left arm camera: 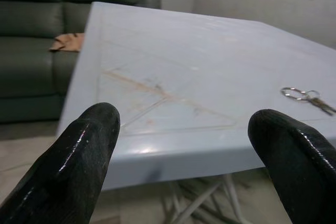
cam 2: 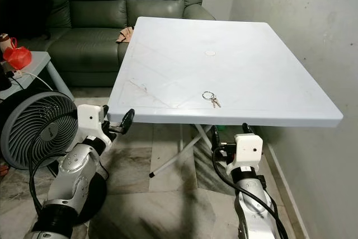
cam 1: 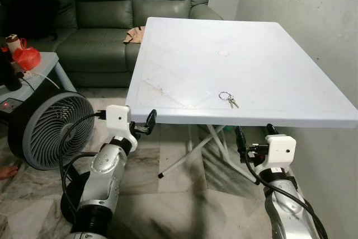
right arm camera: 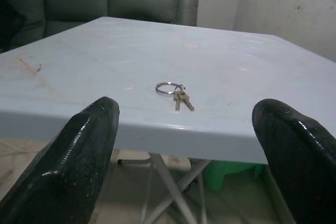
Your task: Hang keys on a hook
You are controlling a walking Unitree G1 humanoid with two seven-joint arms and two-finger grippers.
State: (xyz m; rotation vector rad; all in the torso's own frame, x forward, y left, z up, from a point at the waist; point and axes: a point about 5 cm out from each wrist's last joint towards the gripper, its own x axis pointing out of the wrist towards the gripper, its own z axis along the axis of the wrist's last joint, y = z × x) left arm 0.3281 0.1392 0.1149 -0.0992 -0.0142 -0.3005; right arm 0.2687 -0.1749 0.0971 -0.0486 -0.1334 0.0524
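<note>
My right gripper will have the silver ring [cam 1: 225, 95] swing down beside it when I carry the ring, because the keys join the ring through a small loop [right arm camera: 180, 88].
A small bunch of keys [cam 1: 227, 99] on a silver ring lies on the white plastic table [cam 1: 184, 65], near its front edge, slightly left of the middle. The keys [right arm camera: 175, 94] sit straight ahead of my right gripper [right arm camera: 189, 161], which is open and held just above and in front of the table edge [cam 1: 253, 136]. My left gripper [cam 1: 150, 120] is open too, at the table's front left corner, level with the edge. From the left wrist the keys [left arm camera: 307, 96] lie off to the far side.
A black floor fan [cam 1: 47, 130] with a cable stands left of my left arm. A dark green sofa [cam 1: 106, 20] is behind the table, a cloth [cam 1: 134, 34] on its seat. A side table [cam 1: 33, 74] holds a red bag. A bare wall [cam 1: 313, 20] runs along the right.
</note>
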